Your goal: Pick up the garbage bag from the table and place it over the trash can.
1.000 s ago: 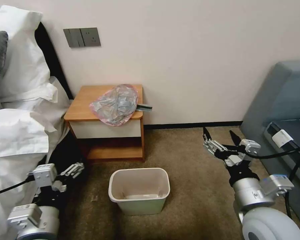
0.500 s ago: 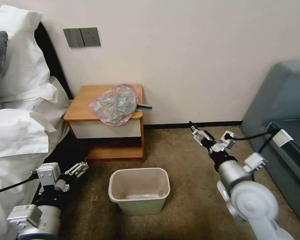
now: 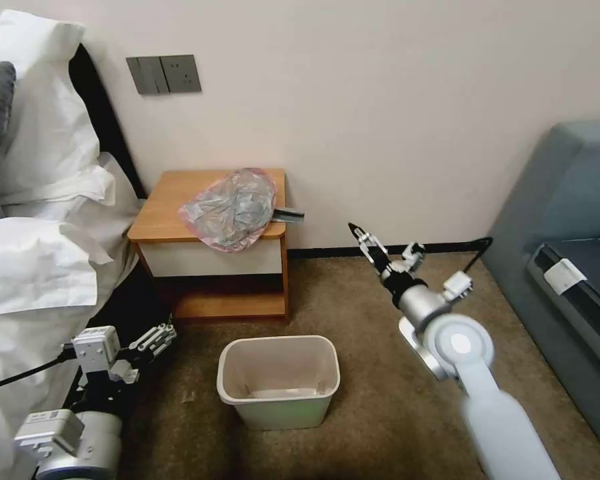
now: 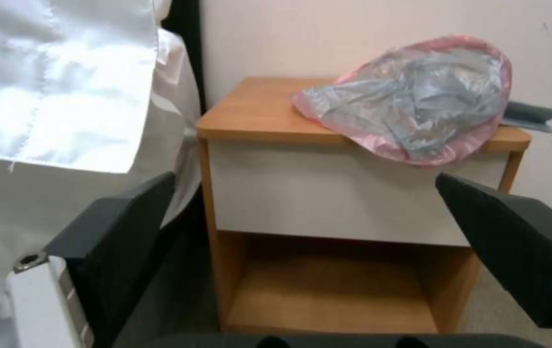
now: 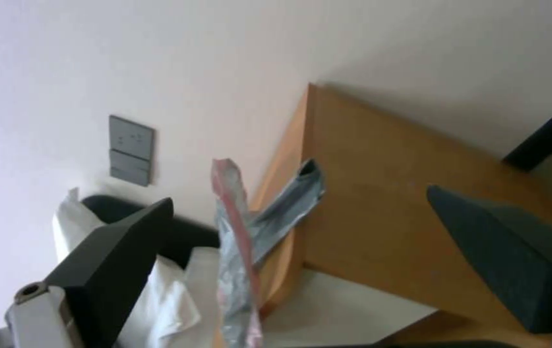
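Note:
The grey strip (image 3: pixel 289 216) is joined to the garbage bag (image 3: pixel 232 209) behind its pink edge, so the whole bag will come along with its opening spread when I carry the strip.
The garbage bag (image 3: pixel 230 207) lies crumpled on the table (image 3: pixel 170 200), grey with a pink edge, and overhangs the front edge above the white drawer. The trash can (image 3: pixel 278 341) stands on the carpet in front of the table, bare inside. My right gripper (image 3: pixel 383 243) is open in the air to the right of the table, at about drawer height and pointing towards it. Its wrist view has the bag (image 5: pixel 237 251) edge-on against the table's side (image 5: pixel 385 193), between the spread fingers (image 5: pixel 115 261). My left gripper (image 3: pixel 157 337) stays low by the bed, open, facing the table (image 4: pixel 256 111) and bag (image 4: pixel 418 101).
White bed linen (image 3: pixel 40 253) crowds the left side, next to the table. A grey sofa (image 3: pixel 567 200) stands at the right. The bag's own grey folded end (image 3: pixel 290 215) pokes out at the table's right edge. Open carpet (image 3: pixel 380 373) surrounds the can.
My right arm has swung left and forward towards the table, rolling its wrist on the way. The left arm has hardly moved. The bag and can are where they were.

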Robot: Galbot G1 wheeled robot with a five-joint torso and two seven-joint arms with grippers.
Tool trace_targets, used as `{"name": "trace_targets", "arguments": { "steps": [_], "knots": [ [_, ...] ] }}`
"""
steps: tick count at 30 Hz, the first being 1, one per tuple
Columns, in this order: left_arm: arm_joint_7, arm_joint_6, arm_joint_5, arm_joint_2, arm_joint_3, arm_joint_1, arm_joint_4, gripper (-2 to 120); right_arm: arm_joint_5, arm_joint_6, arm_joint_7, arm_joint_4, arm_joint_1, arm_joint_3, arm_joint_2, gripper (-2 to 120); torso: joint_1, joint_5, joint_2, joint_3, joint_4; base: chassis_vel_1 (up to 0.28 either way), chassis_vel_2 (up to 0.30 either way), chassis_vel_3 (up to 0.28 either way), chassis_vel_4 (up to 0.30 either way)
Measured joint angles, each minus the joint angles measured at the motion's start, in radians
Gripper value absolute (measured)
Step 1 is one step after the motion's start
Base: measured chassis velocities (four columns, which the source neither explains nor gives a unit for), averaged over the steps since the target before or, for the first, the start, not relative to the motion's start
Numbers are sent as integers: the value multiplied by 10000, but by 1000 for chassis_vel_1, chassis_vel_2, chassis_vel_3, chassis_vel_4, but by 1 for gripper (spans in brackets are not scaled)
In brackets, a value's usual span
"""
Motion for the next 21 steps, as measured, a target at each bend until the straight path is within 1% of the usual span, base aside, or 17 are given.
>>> {"name": "trace_targets", "arguments": {
  "steps": [3,8,11,12,14,15,18,19,21],
  "knots": [
    [1,-1,0,-24,-18,17,1,100,673,-151,78,-484,386,-164,209,100,0,0,-1,0,-1,0,0,0,0],
    [1,-5,3,-46,-44,40,3,100,965,-255,84,-852,647,-285,364,100,0,0,0,0,0,0,0,0,0],
    [7,-62,94,-38,-42,78,3,100,1242,-488,44,-1980,1492,-560,732,100,0,0,-1,0,1,0,0,0,0],
    [7,-62,94,-38,-42,78,3,100,1242,-488,44,-1980,1492,-560,732,100,0,0,-1,0,1,0,0,0,0],
    [22,-119,181,-25,-43,122,3,100,1197,-444,-73,-2630,1966,-755,930,100,0,1,-1,0,1,0,0,0,0],
    [22,-119,181,-25,-43,122,3,100,1197,-444,-73,-2630,1966,-755,930,100,0,1,-1,0,1,0,0,0,0],
    [44,-162,248,-51,-41,139,3,100,1162,-434,-238,-3467,2601,-824,1244,100,0,0,0,0,0,0,0,0,0],
    [44,-162,248,-51,-41,139,3,100,1162,-434,-238,-3467,2601,-824,1244,100,0,0,0,0,0,0,0,0,0],
    [103,-250,402,-140,-22,189,3,100,1117,-444,-309,-4045,2983,-825,1455,100,0,1,-1,0,1,0,0,0,0]
  ]
}}
